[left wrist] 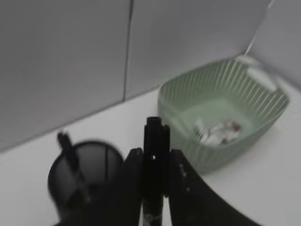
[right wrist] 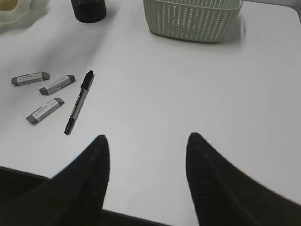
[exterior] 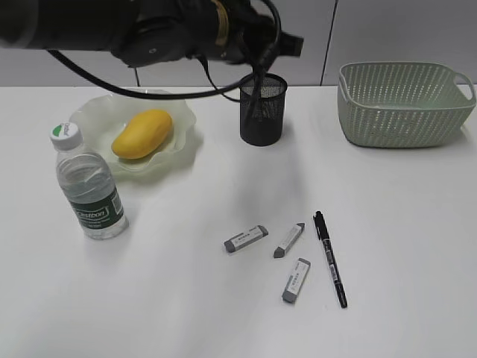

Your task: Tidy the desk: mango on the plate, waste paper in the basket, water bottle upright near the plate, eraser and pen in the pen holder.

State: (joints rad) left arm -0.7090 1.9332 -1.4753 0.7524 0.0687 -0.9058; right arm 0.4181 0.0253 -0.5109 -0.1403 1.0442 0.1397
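The black pen (left wrist: pixel 153 179) is tilted next to the pen holder. Next, my left gripper turns the pen upright over the holder's opening (exterior: pixel 263 84) before it lowers the pen in.
My left gripper (left wrist: pixel 153 153) is shut on a black pen (left wrist: pixel 155 141), held up beside the black mesh pen holder (left wrist: pixel 84 176), which has another pen (left wrist: pixel 66 146) standing in it. The waste paper (left wrist: pixel 217 133) lies inside the green basket (left wrist: pixel 263 101). The mango (exterior: pixel 142 134) rests on the ruffled plate (exterior: pixel 186 119), and the water bottle (exterior: pixel 89 190) stands upright in front of it. Three erasers (exterior: pixel 246 239) (exterior: pixel 289 239) (exterior: pixel 296 280) and one more pen (exterior: pixel 330 259) lie on the desk (exterior: pixel 417 246). My right gripper (right wrist: pixel 146 139) hangs open and holds nothing, high over the desk's front edge.
The left arm (exterior: pixel 149 30) stretches across the back of the desk above the plate and pen holder (exterior: pixel 263 112). The basket (exterior: pixel 402 104) sits at the back right. A grey panelled wall stands close behind the desk.
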